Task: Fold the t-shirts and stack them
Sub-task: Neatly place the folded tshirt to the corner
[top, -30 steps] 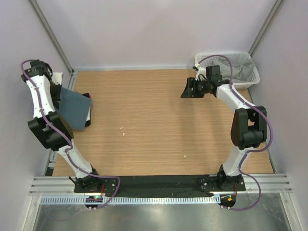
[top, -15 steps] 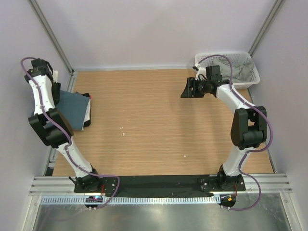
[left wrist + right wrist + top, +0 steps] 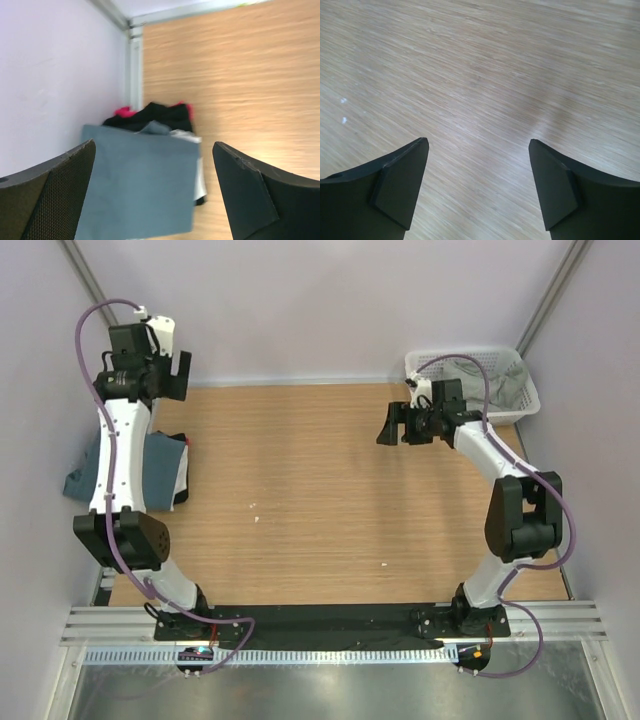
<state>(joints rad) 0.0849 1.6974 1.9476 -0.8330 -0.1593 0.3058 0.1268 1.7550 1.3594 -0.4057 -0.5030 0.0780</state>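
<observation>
The slate-blue t-shirt's outer edge (image 3: 158, 472) should give a little as I push it inward, and the stack should stay in place, since that edge (image 3: 77, 480) sticks out loose.
A folded slate-blue t-shirt (image 3: 140, 185) lies on top of a stack at the table's left edge (image 3: 155, 465). A white t-shirt (image 3: 201, 175) and a black t-shirt (image 3: 162, 116) show beneath it. My left gripper (image 3: 154, 145) hangs open high above this stack, near the back left corner (image 3: 165, 375), holding nothing. A grey-green t-shirt (image 3: 468, 378) lies crumpled in the basket. My right gripper (image 3: 393, 427) is open over bare wood (image 3: 478, 141), left of the basket, with nothing between its fingers.
The white mesh basket (image 3: 525, 390) stands in the back right corner. Walls and metal frame posts close in the left, back and right sides. Part of the blue cloth (image 3: 82, 482) hangs past the table's left edge. Wooden tabletop (image 3: 320, 500) spans the middle.
My left gripper has opened, let go of the slate-blue t-shirt on the stack, and risen toward the back. My right gripper has opened wider in place.
</observation>
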